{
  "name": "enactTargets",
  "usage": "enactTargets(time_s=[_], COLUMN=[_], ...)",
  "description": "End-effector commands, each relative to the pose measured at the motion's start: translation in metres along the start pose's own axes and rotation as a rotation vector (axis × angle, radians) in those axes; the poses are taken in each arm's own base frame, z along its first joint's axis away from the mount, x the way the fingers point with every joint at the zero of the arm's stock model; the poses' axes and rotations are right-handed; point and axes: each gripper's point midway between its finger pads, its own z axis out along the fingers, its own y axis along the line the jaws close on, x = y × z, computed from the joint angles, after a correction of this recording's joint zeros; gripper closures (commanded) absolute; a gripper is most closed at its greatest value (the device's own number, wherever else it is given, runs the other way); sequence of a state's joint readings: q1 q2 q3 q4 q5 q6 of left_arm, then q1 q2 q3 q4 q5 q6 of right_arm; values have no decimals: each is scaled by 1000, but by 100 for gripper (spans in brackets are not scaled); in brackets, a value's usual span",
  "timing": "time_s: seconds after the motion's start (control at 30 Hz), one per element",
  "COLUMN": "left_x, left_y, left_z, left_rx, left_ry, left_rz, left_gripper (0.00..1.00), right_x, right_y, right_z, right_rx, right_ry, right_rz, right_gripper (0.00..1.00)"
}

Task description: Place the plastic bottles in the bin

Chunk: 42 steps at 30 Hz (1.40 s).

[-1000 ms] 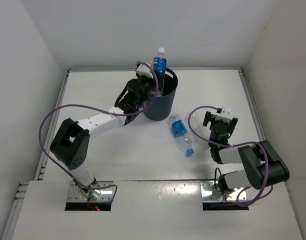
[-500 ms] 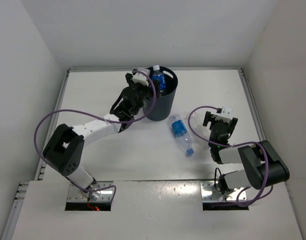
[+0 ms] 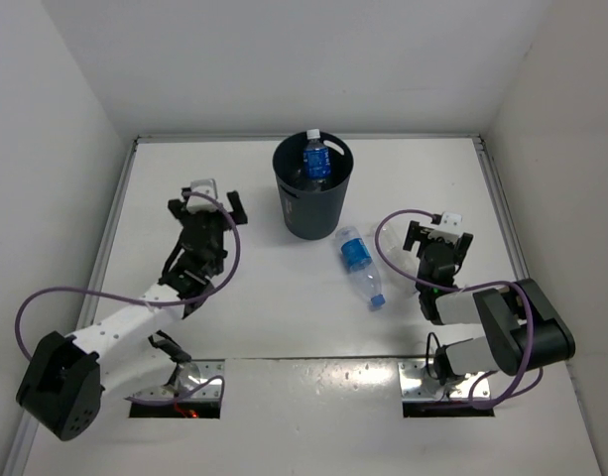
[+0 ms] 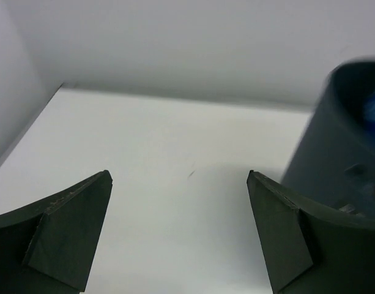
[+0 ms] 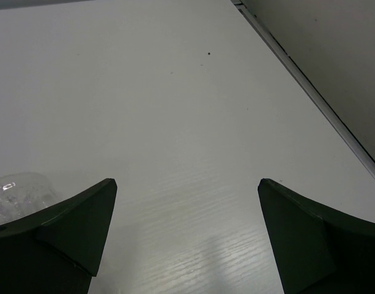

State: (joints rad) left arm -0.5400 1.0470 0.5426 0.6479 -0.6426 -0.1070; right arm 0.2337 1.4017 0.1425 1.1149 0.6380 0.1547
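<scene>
The clear bottle (image 5: pixel 19 197) is outside the open fingers of my right gripper, so next my right gripper goes back over it and takes hold near its base (image 3: pixel 389 243) before lifting it to the bin.
The dark round bin (image 3: pixel 311 210) stands at the back middle of the table, with a blue-label plastic bottle (image 3: pixel 316 165) upright inside it. A second blue-label bottle (image 3: pixel 359 264) lies on the table just right of the bin. A clear bottle without a label (image 3: pixel 389 241) lies beside my right gripper (image 3: pixel 437 234), which is open and empty. That bottle's edge (image 5: pixel 14 190) shows at the left of the right wrist view, outside the open gripper (image 5: pixel 187 184). My left gripper (image 3: pixel 206 202) is open and empty, left of the bin. The left wrist view shows the bin (image 4: pixel 334 144) to the right of the gripper (image 4: pixel 179 177).
White walls close in the table at the back and on both sides. A metal rail (image 3: pixel 502 213) runs along the right edge, and another along the left (image 3: pixel 113 223). Purple cables loop over both arms.
My left gripper opened and let the blue-label bottle drop into the bin, then the arm pulled back left and toward the near side. The right arm has not moved.
</scene>
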Motion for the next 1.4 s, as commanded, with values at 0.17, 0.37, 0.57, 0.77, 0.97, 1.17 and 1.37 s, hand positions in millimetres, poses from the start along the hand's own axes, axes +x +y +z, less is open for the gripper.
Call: enactTargets(time_s=[0.17, 0.37, 0.57, 0.77, 0.97, 1.17, 1.37], left_x=[84, 108, 112, 119, 123, 125, 128], left_y=[83, 49, 53, 73, 67, 59, 61], left_z=[-47, -57, -60, -71, -70, -68, -69], left_rx=[-364, -247, -294, -394, -358, -328, -340], left_ry=[231, 303, 289, 279, 302, 313, 319], left_rz=[-29, -38, -93, -115, -100, -64, -57], left_gripper=[1, 1, 1, 1, 1, 1, 1], right_x=[-10, -9, -9, -30, -79, -56, -7], right_y=[5, 4, 4, 14, 21, 63, 90], right_z=[11, 11, 11, 11, 11, -2, -22], right_rx=[-82, -79, -79, -82, 137, -98, -292], right_ry=[-2, 0, 0, -36, 193, 618, 795], right_rz=[86, 74, 74, 70, 107, 47, 68], right_gripper=[0, 0, 0, 0, 0, 0, 0])
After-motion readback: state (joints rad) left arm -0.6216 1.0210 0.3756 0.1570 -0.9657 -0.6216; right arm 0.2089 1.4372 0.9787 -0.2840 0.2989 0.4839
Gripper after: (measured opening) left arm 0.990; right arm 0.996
